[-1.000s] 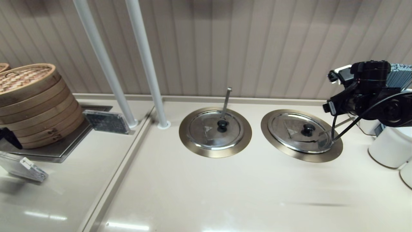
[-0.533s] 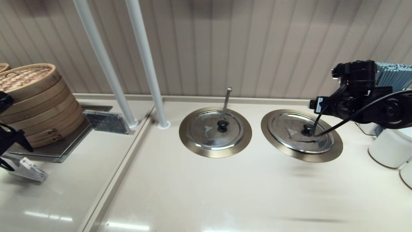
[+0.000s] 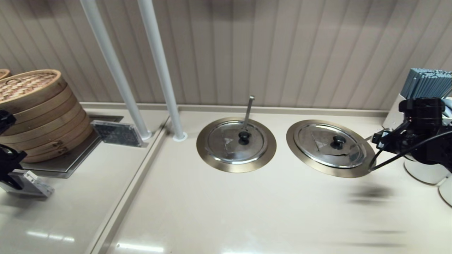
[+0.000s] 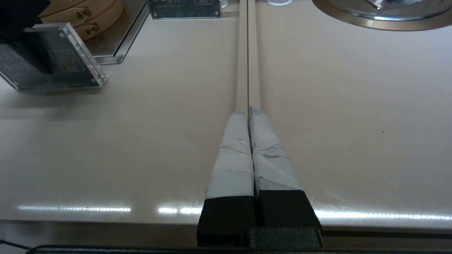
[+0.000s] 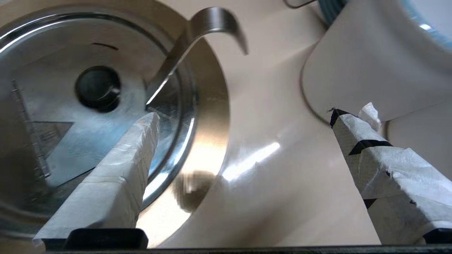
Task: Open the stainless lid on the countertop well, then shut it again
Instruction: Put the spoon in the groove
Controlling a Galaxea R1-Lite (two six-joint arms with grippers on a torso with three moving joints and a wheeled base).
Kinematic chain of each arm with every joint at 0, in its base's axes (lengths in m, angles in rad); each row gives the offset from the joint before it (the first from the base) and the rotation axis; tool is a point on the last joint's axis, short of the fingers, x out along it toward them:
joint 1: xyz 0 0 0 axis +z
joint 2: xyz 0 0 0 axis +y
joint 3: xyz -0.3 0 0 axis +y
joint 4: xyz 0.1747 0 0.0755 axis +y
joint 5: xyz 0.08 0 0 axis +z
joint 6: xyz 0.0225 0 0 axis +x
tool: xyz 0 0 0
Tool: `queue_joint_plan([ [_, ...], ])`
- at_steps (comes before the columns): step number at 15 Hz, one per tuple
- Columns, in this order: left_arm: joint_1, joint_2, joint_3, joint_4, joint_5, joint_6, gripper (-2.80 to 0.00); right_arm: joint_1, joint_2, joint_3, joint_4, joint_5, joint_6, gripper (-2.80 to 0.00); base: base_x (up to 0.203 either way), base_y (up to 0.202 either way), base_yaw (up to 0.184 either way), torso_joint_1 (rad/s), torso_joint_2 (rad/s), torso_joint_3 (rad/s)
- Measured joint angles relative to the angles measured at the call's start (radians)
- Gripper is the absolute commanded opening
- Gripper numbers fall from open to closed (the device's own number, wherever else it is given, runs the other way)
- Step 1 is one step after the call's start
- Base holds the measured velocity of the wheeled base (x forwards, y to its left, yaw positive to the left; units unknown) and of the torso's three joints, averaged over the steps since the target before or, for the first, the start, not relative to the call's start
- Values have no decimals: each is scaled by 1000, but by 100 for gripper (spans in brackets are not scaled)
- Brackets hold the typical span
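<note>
My right gripper's fingers reach across the bronze rim (image 3: 369,157) and the counter, and the black knob is outside them. I should swing over the lid to get my fingers on both sides of the knob (image 3: 337,141).
The stainless lid (image 3: 326,145) lies flat on the countertop well, whose bronze rim (image 3: 332,171) rings it. Its black knob (image 3: 338,141) sits at the centre, and the wedge flap is down. In the right wrist view the lid (image 5: 70,141), its knob (image 5: 97,88) and the thick slanted ladle handle (image 5: 183,46) fill one side. My right gripper (image 5: 243,114) is open above the counter, just off the rim (image 5: 208,116) on the lid's right side, holding nothing. One fingertip (image 5: 146,127) overlaps the lid's edge. My left gripper (image 4: 248,110) is shut and empty, parked over the counter seam far left.
The twin lid (image 3: 236,141) with the thin upright ladle handle sits in the middle. White containers (image 3: 427,169) and a holder of blue sticks (image 3: 429,83) stand close behind the right arm. Bamboo steamers (image 3: 35,109), acrylic signs (image 3: 116,133) and two white poles (image 3: 159,67) occupy the left.
My right arm has swung from above the lid's knob back to the right and down, off the lid. The lid has stayed flat. The left arm has stayed still, while something else, black, has moved into view at the left edge.
</note>
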Motion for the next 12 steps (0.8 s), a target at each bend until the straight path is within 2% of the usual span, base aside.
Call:
queue_joint_plan([
  [2, 0, 0, 0, 0, 0, 0, -280, -73, -1, 54, -60, 31, -54, 0, 0, 0, 0, 0, 0, 0],
  [4, 1, 0, 0, 0, 0, -1, -280, -102, 11, 74, -66, 105, -59, 0, 0, 0, 0, 0, 0, 0],
  [6, 0, 0, 0, 0, 0, -1, -280, -115, 33, 78, -66, 129, -55, 0, 0, 0, 0, 0, 0, 0],
  [9, 0, 0, 0, 0, 0, 0, -280, -109, 45, 76, -68, 203, -13, 0, 0, 0, 0, 0, 0, 0],
  [12, 0, 0, 0, 0, 0, 0, -280, -101, 49, 27, -72, 329, 63, 0, 0, 0, 0, 0, 0, 0],
])
